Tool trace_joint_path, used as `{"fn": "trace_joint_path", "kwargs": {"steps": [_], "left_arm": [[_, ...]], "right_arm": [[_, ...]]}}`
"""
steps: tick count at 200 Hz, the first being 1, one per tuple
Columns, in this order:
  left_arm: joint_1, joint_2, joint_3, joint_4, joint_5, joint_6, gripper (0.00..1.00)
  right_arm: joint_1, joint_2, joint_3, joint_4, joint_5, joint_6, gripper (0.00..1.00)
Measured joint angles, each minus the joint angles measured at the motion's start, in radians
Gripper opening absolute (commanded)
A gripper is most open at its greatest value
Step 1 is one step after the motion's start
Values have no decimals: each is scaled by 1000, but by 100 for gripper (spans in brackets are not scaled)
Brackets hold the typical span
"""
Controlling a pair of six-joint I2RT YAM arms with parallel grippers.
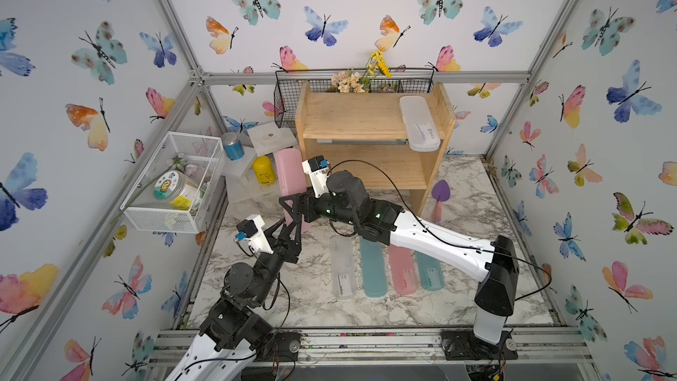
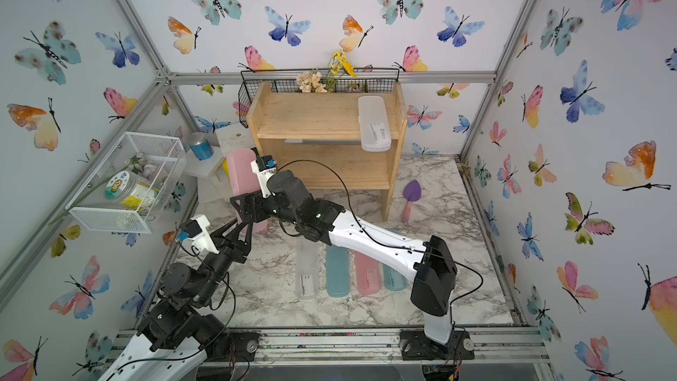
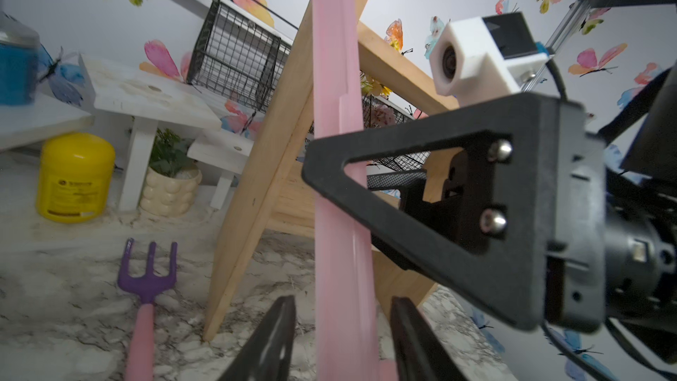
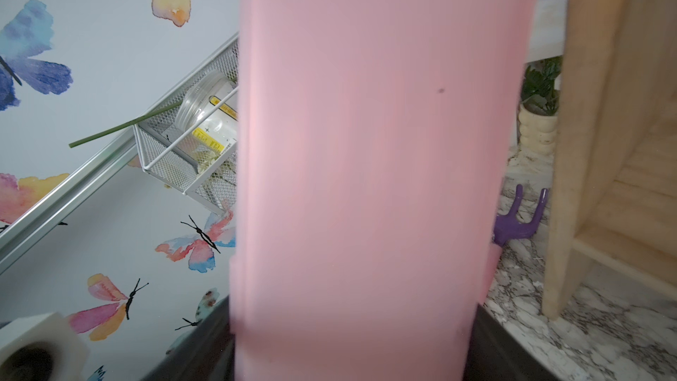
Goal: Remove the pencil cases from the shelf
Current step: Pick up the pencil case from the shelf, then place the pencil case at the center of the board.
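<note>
My left gripper's fingers are on both sides of the pink pencil case's edge (image 3: 345, 321), so my left gripper should move back before my right gripper puts the case down beside the row (image 1: 312, 269).
A pink pencil case (image 1: 289, 170) (image 2: 240, 174) stands nearly upright just left of the wooden shelf (image 1: 359, 115) (image 2: 315, 115). My right gripper (image 1: 289, 210) (image 4: 351, 328) is shut across its broad face (image 4: 366, 177). My left gripper (image 1: 293, 223) (image 3: 342, 300) is below, open, its fingers on either side of the case's thin edge (image 3: 337, 214) with gaps. A frosted white pencil case (image 1: 419, 122) (image 2: 373, 122) lies on the shelf's top tier at the right, overhanging the front. Several pencil cases lie in a row on the marble table (image 1: 373, 269), partly under the right arm.
A white wire basket (image 1: 172, 181) with a jar hangs on the left. A black wire basket (image 1: 289, 104) with flowers sits behind the shelf. A yellow can (image 1: 263, 170), a blue jar (image 1: 232, 146), a purple fork (image 3: 146, 280) and a purple trowel (image 1: 439, 196) stand round the shelf.
</note>
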Motion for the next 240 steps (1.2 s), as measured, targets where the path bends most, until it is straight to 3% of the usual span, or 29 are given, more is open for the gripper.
{"fn": "trace_joint_path", "kwargs": {"steps": [9,57,107,132,186,240], "left_arm": [[0,0,0,-3,-2,-3,100],[-1,-3,13,-84,-66,-16,99],[-1,-45,93,-154,-217,-11,99],[-1,-26,142,-181,-299,18,99],[-1,116,254,-259,-410,53,99],[-1,114,212,-304,-424,30,99]], "right_arm": [[0,0,-1,0,2,1,78],[0,-61,-105,-10,68,-3,81],[1,-288,-422,-90,140,49,79],[26,-314,-525,-136,147,135,78],[146,-58,-455,-183,132,319,80],[157,111,-361,-204,158,400,81]]}}
